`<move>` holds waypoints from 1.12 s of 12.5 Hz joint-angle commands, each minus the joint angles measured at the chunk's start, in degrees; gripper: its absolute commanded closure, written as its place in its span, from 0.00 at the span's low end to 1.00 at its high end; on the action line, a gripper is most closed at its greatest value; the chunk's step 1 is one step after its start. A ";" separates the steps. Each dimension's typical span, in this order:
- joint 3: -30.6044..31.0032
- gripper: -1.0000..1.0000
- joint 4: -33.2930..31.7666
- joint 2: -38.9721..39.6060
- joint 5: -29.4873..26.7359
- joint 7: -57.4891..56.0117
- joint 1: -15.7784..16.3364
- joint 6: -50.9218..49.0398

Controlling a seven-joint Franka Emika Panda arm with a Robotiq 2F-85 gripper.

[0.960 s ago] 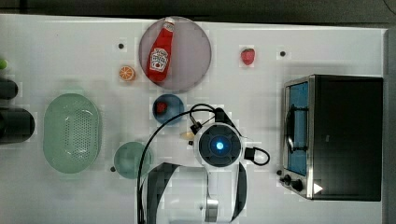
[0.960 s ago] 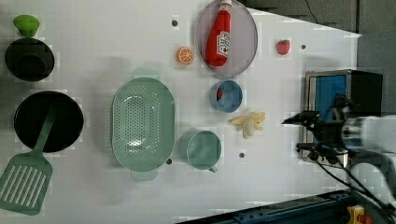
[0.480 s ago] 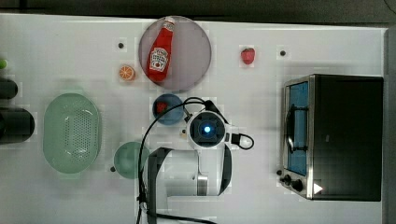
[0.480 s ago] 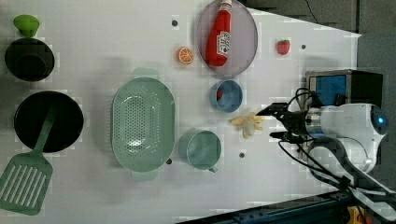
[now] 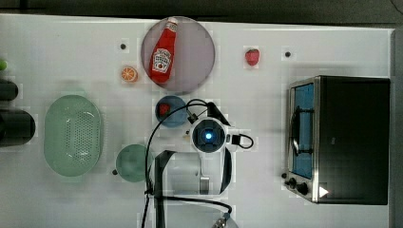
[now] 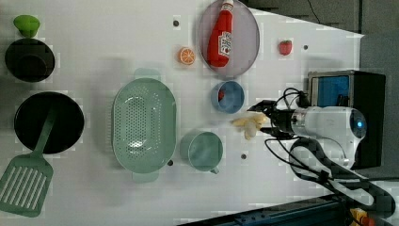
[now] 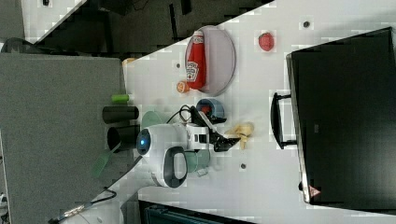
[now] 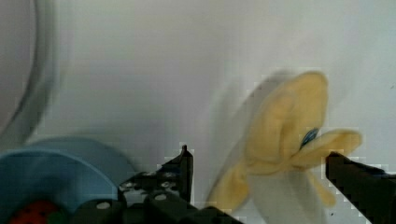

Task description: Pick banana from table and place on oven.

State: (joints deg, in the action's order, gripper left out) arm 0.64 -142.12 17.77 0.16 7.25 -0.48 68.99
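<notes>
My gripper is about to carry the pale yellow banana point(image 6: 250, 122) to the oven, and the peel flaps point(image 8: 334, 143) hold their outward curve. The banana will therefore keep its spread shape when I carry it there.
The pale yellow banana point(image 6: 248, 125) lies on the white table point(image 5: 71, 47), between the blue bowl and the oven point(image 5: 354, 137). My gripper point(image 6: 261, 120) is open and low over it, one finger on each side of the single, half-peeled banana. In the wrist view the banana point(image 8: 285, 140) sits between the two black fingertips point(image 8: 183, 164), which stand apart from it. The right view shows the gripper point(image 7: 226, 133) at the banana point(image 7: 241, 129), just off the oven point(image 7: 345, 112) handle. In the top view the arm's wrist covers the banana.
A blue bowl point(image 5: 171, 111) holding a strawberry stands right beside the gripper. A teal cup point(image 5: 132, 163) and a green colander point(image 5: 72, 135) lie toward the top view's left. A plate with a ketchup bottle point(image 5: 161, 52), an orange slice point(image 5: 129, 74) and a strawberry point(image 5: 252, 56) are farther back.
The arm has swung away from the oven side, toward the top view's left, and come down so that the open gripper now straddles the banana. The banana has not moved.
</notes>
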 commanded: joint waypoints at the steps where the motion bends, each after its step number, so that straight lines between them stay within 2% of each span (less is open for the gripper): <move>1: 0.71 0.04 -0.78 1.74 0.08 2.13 0.10 1.82; 5: 0.80 0.53 -0.49 1.89 0.07 2.18 0.05 2.27; 7: 0.99 0.72 -0.29 1.88 0.07 2.18 0.06 2.36; 11: 1.17 0.73 2.32 -2.47 0.05 2.39 -0.01 1.72; 12: 1.12 0.73 3.65 -5.42 0.05 2.39 -0.11 -0.29; 14: 0.99 0.73 7.42 -12.25 0.05 2.39 -0.25 -10.70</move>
State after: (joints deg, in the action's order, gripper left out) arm 1.29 -138.65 11.38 -0.23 7.35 -0.81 56.79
